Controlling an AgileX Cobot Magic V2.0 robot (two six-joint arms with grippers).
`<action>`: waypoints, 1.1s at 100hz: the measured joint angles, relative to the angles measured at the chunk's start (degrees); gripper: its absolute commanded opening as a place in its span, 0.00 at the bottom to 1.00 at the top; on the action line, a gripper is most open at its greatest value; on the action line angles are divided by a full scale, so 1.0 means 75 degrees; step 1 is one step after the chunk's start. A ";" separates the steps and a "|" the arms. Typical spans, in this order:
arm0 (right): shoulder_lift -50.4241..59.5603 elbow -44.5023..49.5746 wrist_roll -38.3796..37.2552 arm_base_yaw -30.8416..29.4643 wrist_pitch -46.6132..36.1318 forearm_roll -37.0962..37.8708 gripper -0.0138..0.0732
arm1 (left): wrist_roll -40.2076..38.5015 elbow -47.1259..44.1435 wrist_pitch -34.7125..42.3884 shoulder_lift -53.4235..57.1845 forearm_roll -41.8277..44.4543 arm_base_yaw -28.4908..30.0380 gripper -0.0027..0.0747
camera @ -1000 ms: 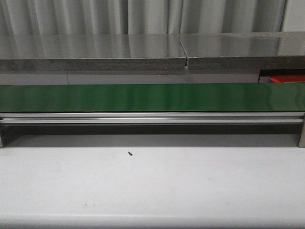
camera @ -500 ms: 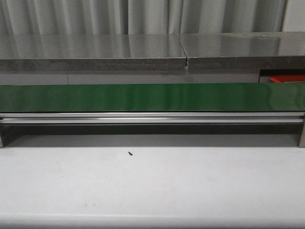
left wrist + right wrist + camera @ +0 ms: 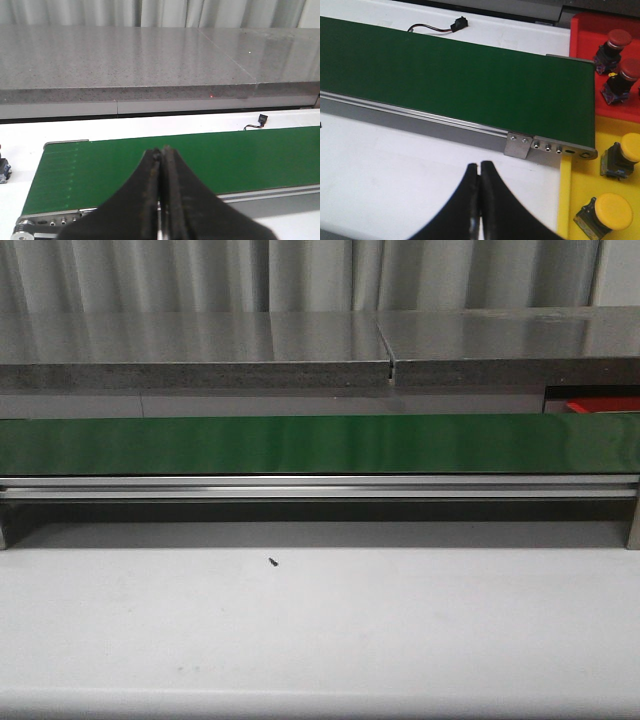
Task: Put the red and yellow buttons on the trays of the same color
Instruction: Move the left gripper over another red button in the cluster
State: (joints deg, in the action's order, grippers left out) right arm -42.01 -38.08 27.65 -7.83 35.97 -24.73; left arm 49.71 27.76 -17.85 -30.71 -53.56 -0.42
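Observation:
I should send my left gripper to the red button (image 3: 3, 168) past the belt's other end, since the green conveyor belt (image 3: 520, 90) is empty in front of my right gripper.
In the right wrist view a red tray (image 3: 585, 30) holds two red buttons (image 3: 614, 42) (image 3: 622, 82), and a yellow tray (image 3: 580, 190) holds two yellow buttons (image 3: 622, 157) (image 3: 606, 211), both at the end of the green conveyor belt (image 3: 445, 75). My right gripper (image 3: 480, 167) is shut and empty over the white table beside the belt. My left gripper (image 3: 161, 152) is shut and empty over the other end of the belt (image 3: 225, 155). The belt carries no button. In the front view only a red tray edge (image 3: 600, 405) shows; neither gripper shows there.
A grey stone-like shelf (image 3: 300, 345) runs behind the belt (image 3: 320, 445). A small black plug with wire (image 3: 455, 24) lies on the white surface beyond the belt. A tiny dark speck (image 3: 272, 562) lies on the white table (image 3: 320, 640).

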 measured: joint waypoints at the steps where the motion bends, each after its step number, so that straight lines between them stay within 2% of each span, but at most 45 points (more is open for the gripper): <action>1: 0.0000 0.0000 0.0000 0.0000 0.0000 0.0000 0.08 | 0.0000 0.0000 0.0003 0.0000 0.0000 0.0000 0.05; 4: 0.0000 0.0000 0.0000 0.0000 0.0000 0.0000 0.08 | 0.0000 -0.0007 -0.0034 0.0000 0.0000 0.0000 0.08; 11: 0.0000 0.0000 0.0000 0.0000 0.0000 0.0000 0.08 | 0.0000 -0.0018 -0.0071 0.0000 0.0000 0.0000 0.24; 15: 0.0000 0.0000 0.0000 0.0000 0.0000 0.0000 0.08 | 0.0000 -0.0018 -0.0083 0.0000 0.0014 0.0000 0.40; 18: 0.0000 0.0000 0.0000 0.0000 0.0000 0.0000 0.08 | 0.0000 -0.0018 -0.0100 0.0000 0.0029 0.0000 0.48; 22: 0.0000 0.0000 0.0000 0.0000 0.0000 0.0000 0.08 | 0.0000 -0.0018 -0.0137 0.0000 0.0029 0.0000 0.67; 27: 0.0000 0.0000 0.0000 0.0000 0.0000 0.0000 0.08 | 0.0000 -0.0018 -0.0158 0.0000 0.0039 0.0000 0.81; 34: 0.0000 0.0000 0.0000 0.0000 0.0000 0.0000 0.08 | 0.0000 -0.0018 -0.0189 0.0000 0.0039 0.0000 0.92; 55: 0.0000 0.0000 0.0000 0.0000 0.0000 0.0000 0.08 | 0.0000 -0.0018 -0.0076 0.0000 0.0014 0.0000 0.85; 67: 0.0000 0.0000 0.0000 0.0000 0.0000 0.0000 0.08 | -0.0513 0.0216 0.0287 -0.0281 0.0014 0.0111 0.85; 76: 0.0000 0.0000 0.0000 0.0000 0.0000 0.0000 0.08 | -0.0951 0.0813 0.0235 -0.0985 0.0049 0.0497 0.85; 91: 0.0000 0.0000 0.0000 0.0000 0.0000 0.0000 0.08 | -0.1563 0.2328 -0.0840 -0.2893 0.0141 0.1599 0.85; 110: 0.0000 0.0000 0.0000 0.0000 0.0000 0.0000 0.08 | -0.1766 0.4367 -0.2324 -0.5588 0.0204 0.2915 0.85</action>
State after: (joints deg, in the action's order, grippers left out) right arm -42.01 -38.08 27.65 -7.83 35.97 -24.73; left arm 36.47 60.51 -35.28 -72.62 -52.03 21.45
